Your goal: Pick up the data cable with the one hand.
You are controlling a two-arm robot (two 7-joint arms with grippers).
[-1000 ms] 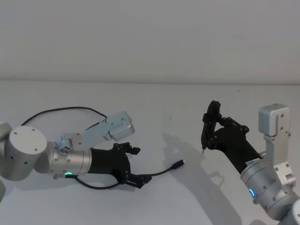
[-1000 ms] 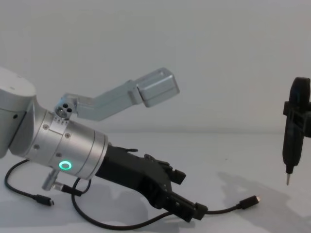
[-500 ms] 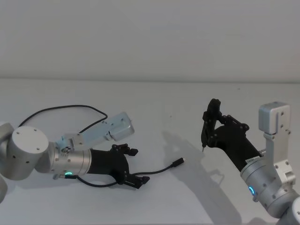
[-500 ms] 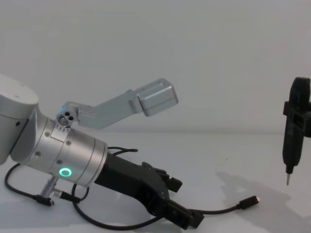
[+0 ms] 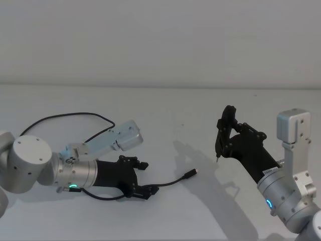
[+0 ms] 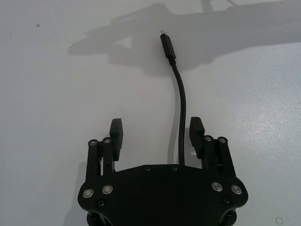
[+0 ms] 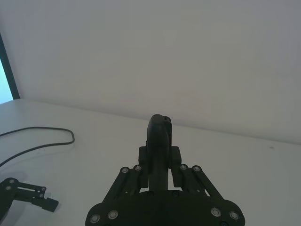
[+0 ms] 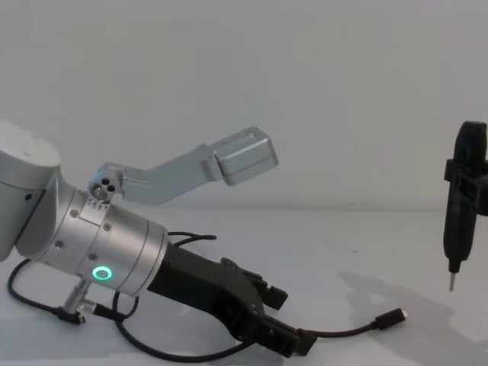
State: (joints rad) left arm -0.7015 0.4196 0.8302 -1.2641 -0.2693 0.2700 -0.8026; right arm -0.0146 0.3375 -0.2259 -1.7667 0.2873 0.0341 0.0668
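A short, smooth curve (image 8: 345, 333) leads to the plug ahead (image 8: 390, 319), so the plug should stick out instead of hanging down when the robot lifts the data cable.
The data cable (image 5: 173, 182) is thin and black. It lies on the white table, one plug (image 5: 191, 174) pointing right, and loops back to the far left (image 5: 65, 118). My left gripper (image 5: 148, 178), the one hand with the green ring, sits low over the cable and is open. In the left wrist view the cable (image 6: 181, 103) runs between the fingers (image 6: 196, 129), close to one of them and not pinched. From the chest I see the gripper (image 8: 288, 320) near the table and the plug (image 8: 395, 316) beyond it. My right gripper (image 5: 228, 138) hangs at the right, shut on a black pen-like tool (image 8: 461, 206).
A silver camera bracket (image 5: 118, 138) juts out above the left wrist. The cable's other plug (image 8: 69, 316) lies near the left wrist. The white table (image 5: 165, 110) runs back to a plain wall. The tool's shadow (image 5: 200, 155) falls between the arms.
My left gripper has sunk a little closer to the table over the cable. The cable's plug and the right arm have stayed where they were.
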